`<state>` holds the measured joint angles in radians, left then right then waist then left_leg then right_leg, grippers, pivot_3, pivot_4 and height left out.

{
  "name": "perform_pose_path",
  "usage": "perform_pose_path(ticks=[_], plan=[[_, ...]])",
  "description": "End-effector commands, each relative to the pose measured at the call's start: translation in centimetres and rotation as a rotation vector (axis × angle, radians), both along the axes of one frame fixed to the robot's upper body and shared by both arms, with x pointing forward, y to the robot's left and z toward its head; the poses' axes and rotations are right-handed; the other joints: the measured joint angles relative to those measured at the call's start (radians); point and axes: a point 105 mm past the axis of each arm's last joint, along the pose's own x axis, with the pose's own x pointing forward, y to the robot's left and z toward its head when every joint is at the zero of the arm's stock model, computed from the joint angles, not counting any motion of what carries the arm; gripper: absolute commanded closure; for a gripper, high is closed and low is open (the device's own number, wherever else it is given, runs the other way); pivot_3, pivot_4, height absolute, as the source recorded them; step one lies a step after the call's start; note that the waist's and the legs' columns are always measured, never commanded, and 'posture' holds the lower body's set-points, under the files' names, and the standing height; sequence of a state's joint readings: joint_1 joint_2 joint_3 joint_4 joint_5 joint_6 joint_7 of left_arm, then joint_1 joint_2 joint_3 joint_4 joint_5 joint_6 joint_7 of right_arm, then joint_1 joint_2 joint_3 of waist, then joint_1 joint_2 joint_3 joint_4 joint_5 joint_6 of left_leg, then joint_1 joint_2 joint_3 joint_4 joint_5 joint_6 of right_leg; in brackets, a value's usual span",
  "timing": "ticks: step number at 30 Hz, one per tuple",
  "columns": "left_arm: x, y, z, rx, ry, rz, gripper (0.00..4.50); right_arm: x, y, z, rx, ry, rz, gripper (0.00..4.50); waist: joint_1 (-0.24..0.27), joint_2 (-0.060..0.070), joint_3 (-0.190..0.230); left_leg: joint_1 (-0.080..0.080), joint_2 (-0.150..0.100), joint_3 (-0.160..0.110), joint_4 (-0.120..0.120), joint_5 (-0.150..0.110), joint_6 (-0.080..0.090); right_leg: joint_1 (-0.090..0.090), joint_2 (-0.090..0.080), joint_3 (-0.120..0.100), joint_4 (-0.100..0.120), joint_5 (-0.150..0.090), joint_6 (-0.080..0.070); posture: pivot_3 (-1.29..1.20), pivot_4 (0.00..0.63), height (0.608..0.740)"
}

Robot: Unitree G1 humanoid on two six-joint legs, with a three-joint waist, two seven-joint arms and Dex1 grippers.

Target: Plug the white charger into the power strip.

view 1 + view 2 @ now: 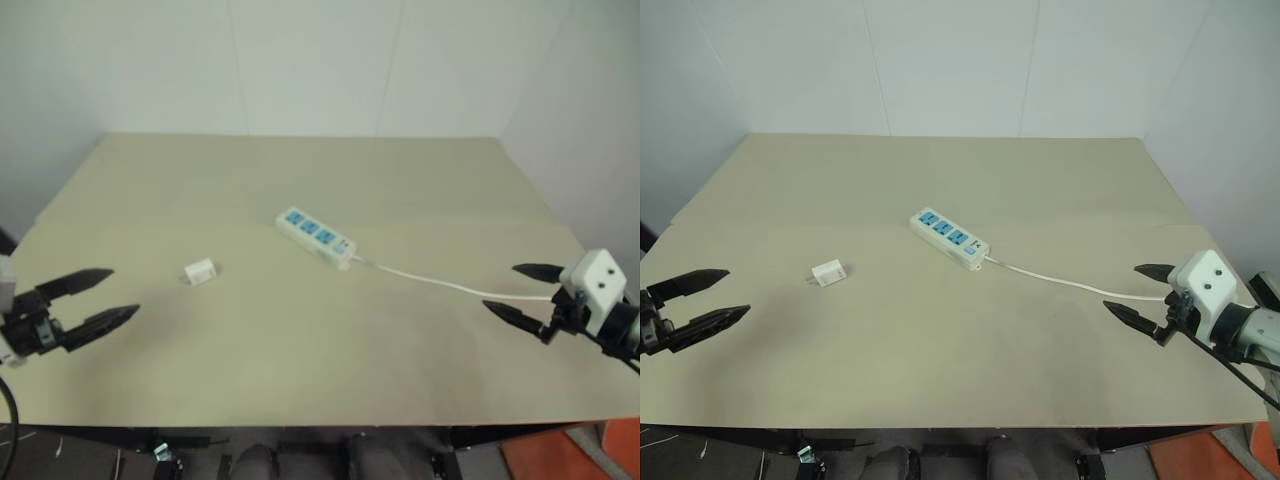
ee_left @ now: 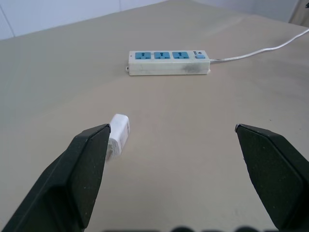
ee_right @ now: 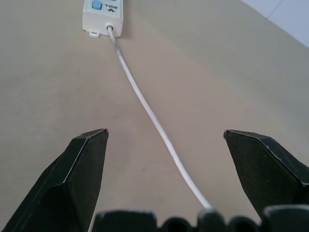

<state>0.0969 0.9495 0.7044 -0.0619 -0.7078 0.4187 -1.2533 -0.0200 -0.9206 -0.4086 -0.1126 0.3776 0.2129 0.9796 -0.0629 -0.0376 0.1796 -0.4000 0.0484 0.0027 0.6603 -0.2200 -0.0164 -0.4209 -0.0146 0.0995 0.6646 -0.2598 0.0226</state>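
The white charger (image 1: 201,271) will stand upright and stay in place when I push it into the power strip, because the charger's prongs (image 2: 109,153) stick out of its narrow end.
The white charger (image 1: 201,270) lies on its side on the beige table (image 1: 300,180), left of centre. The power strip (image 1: 317,236) sits diagonally near the middle, its three blue sockets facing up and its thin white cord (image 1: 440,283) running off to the right. My left gripper (image 1: 100,299) hovers open at the table's left edge, well short of the charger; the left wrist view has the charger (image 2: 119,133) beside one finger and the strip (image 2: 169,62) beyond. My right gripper (image 1: 520,290) is open at the right edge, above the cord (image 3: 149,113).
White walls (image 1: 320,60) close in behind the table and along its right side. An orange object (image 1: 575,455) shows on the floor at the lower right.
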Motion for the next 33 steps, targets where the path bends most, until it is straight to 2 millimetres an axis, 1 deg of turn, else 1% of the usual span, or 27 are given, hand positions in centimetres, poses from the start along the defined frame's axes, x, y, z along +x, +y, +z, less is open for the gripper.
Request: perform_pose_path(ticks=[1,3,5,8,10,12,14,17,19,20,23,25,27,33], plan=[[-0.1,-0.1,0.8,0.04,-0.037,-0.007,0.0,0.0,-0.8,1.4,-0.016,-0.044,-0.025,0.02,0.0,0.0,0.0,0.0,0.0,0.0,0.0,0.0,0.0,0.0,0.0,0.0,0.0,0.0,0.0,0.0,0.15,0.74],[-0.4,0.0,1.2,0.046,-0.066,0.011,0.0,-0.3,-1.3,1.7,-0.021,-0.055,-0.041,0.02,0.0,0.0,0.0,-0.001,0.0,0.0,0.0,0.0,0.0,0.0,0.0,0.0,0.0,0.0,0.0,0.0,0.15,0.74],[-0.6,0.2,1.5,0.023,-0.089,0.03,0.0,-0.4,-1.4,2.0,-0.017,-0.07,-0.035,0.02,0.0,0.0,0.0,0.0,0.0,0.0,0.0,0.0,0.0,0.0,0.0,0.0,0.0,0.0,0.0,0.0,0.15,0.74],[-0.5,-0.2,1.1,0.03,-0.075,0.016,0.0,-0.2,-1.0,2.0,-0.003,-0.066,-0.007,0.02,0.0,0.0,0.0,0.0,0.0,0.0,0.0,0.0,0.0,0.0,0.0,0.0,0.0,0.0,0.0,0.0,0.15,0.74],[-0.1,-1.0,0.8,0.016,-0.072,-0.008,0.0,0.4,-0.2,1.9,0.045,-0.057,0.019,0.02,-0.001,0.0,0.0,0.001,0.0,0.0,0.0,0.0,0.0,0.001,0.0,0.0,0.0,0.001,0.001,0.0,0.15,0.74],[0.5,-2.1,0.4,0.003,-0.067,-0.039,0.0,1.7,1.3,1.5,0.112,-0.058,0.061,0.02,-0.005,0.0,0.0,0.002,0.0,0.001,0.0,0.0,0.0,0.001,0.0,0.001,0.0,0.001,0.001,0.0,0.15,0.74],[1.3,-3.3,-0.4,0.003,-0.048,-0.069,0.0,3.4,3.1,0.8,0.161,-0.051,0.12,0.02,-0.009,-0.002,-0.002,0.002,0.0,0.0,0.0,0.0,0.0,0.002,0.001,0.001,0.0,0.002,0.001,0.0,0.15,0.74],[2.6,-5.0,-1.6,0.036,-0.026,-0.12,0.0,6.9,5.7,-0.1,0.228,-0.053,0.16,0.02,-0.011,-0.003,-0.002,0.004,0.001,0.0,0.0,0.0,0.0,0.002,0.004,0.003,0.0,0.004,-0.001,0.0,0.15,0.74],[3.5,-5.7,-1.9,0.052,-0.021,-0.138,0.0,9.1,7.1,-0.5,0.265,-0.057,0.167,0.02,-0.009,-0.002,-0.001,0.002,0.001,0.0,0.0,0.001,0.0,0.0,0.006,0.006,0.0,0.005,-0.002,0.0,0.15,0.74],[3.9,-6.0,-2.0,0.063,-0.019,-0.142,0.0,10.1,7.7,-0.8,0.279,-0.055,0.174,0.02,-0.008,-0.002,-0.001,0.001,0.001,0.0,0.0,0.001,0.0,-0.001,0.007,0.006,0.001,0.008,-0.007,0.0,0.15,0.74],[4.9,-6.6,-1.9,0.083,-0.029,-0.151,0.0,12.1,9.2,-1.3,0.292,-0.053,0.187,0.02,-0.007,-0.002,-0.001,-0.001,0.001,0.0,0.0,0.001,0.0,-0.002,0.007,0.006,0.0,0.009,-0.009,0.0,0.15,0.74],[5.4,-7.2,-1.8,0.086,-0.04,-0.166,0.0,13.1,10.6,-1.6,0.3,-0.044,0.209,0.02,-0.006,-0.002,-0.001,-0.003,0.001,-0.001,0.0,0.001,0.0,-0.003,0.006,0.006,-0.001,0.01,-0.009,0.0,0.15,0.74],[5.6,-7.7,-1.9,0.091,-0.041,-0.189,0.0,13.6,12.2,-1.8,0.311,-0.029,0.251,0.02,-0.006,-0.002,-0.001,-0.003,0.0,-0.001,0.0,0.001,0.0,-0.003,0.005,0.006,-0.001,0.01,-0.009,0.0,0.15,0.74],[5.7,-8.8,-2.7,0.085,-0.033,-0.228,0.0,14.0,16.1,-2.9,0.344,0.006,0.328,0.02,-0.009,-0.002,-0.001,-0.002,0.001,-0.001,0.0,0.001,0.0,-0.003,0.005,0.006,0.0,0.01,-0.009,0.0,0.15,0.74]])
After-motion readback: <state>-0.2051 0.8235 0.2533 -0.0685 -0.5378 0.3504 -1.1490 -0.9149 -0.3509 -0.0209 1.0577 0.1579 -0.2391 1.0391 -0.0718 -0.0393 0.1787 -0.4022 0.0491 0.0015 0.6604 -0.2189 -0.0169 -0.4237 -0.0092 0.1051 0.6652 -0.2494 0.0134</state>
